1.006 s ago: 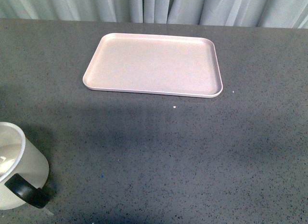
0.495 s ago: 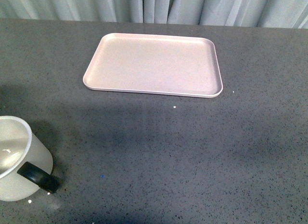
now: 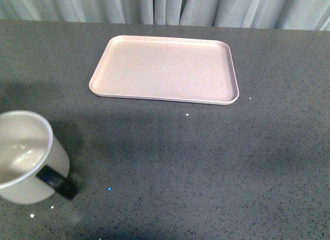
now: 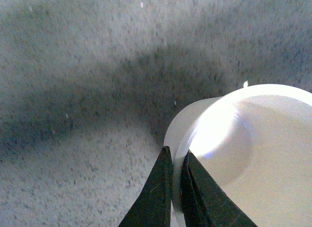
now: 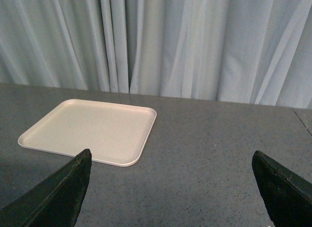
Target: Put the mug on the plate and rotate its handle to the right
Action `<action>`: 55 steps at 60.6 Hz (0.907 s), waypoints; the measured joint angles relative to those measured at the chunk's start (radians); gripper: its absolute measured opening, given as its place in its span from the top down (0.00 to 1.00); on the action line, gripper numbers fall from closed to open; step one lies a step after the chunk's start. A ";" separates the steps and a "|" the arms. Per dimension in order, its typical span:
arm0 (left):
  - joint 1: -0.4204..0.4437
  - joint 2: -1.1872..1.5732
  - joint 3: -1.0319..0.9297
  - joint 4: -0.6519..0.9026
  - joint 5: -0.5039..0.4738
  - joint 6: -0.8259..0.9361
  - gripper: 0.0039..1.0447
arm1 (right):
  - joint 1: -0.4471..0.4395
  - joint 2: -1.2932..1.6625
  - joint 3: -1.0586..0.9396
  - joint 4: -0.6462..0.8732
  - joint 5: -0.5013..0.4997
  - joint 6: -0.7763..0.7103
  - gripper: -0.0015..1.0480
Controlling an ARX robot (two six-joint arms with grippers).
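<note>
I can see the mug's clean inside (image 3: 22, 149) deep through the mug's opening. I will therefore expect the white mug to be empty when I turn it.
The white mug (image 3: 23, 157) hangs over the grey table at the front left, its open mouth toward the camera. Its black handle (image 3: 55, 181) points to the front right. In the left wrist view my left gripper (image 4: 176, 156) is shut on the mug's (image 4: 243, 154) rim, one finger inside and one outside. The pale pink plate (image 3: 165, 69) lies empty at the back centre, well away from the mug. In the right wrist view my right gripper (image 5: 170, 183) stands open above bare table, and the plate (image 5: 92, 129) sits beyond its left finger.
A pale pleated curtain (image 3: 165, 8) runs along the table's far edge. The dark speckled tabletop (image 3: 206, 157) stretches between mug and plate. Neither arm shows in the front view.
The mug has moved up and to the right in the front view, a little toward the plate. Its handle has shifted with it. The plate has not moved.
</note>
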 joint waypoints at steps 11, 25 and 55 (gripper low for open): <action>-0.068 0.113 0.180 0.002 -0.016 -0.068 0.98 | 0.000 0.000 0.000 0.000 0.000 0.000 0.09; -0.171 0.300 0.422 -0.019 -0.020 -0.128 0.98 | 0.000 0.000 0.000 0.000 0.000 0.000 0.09; -0.295 0.668 0.911 -0.146 -0.040 -0.188 0.98 | 0.000 0.000 0.000 0.000 0.000 0.000 0.09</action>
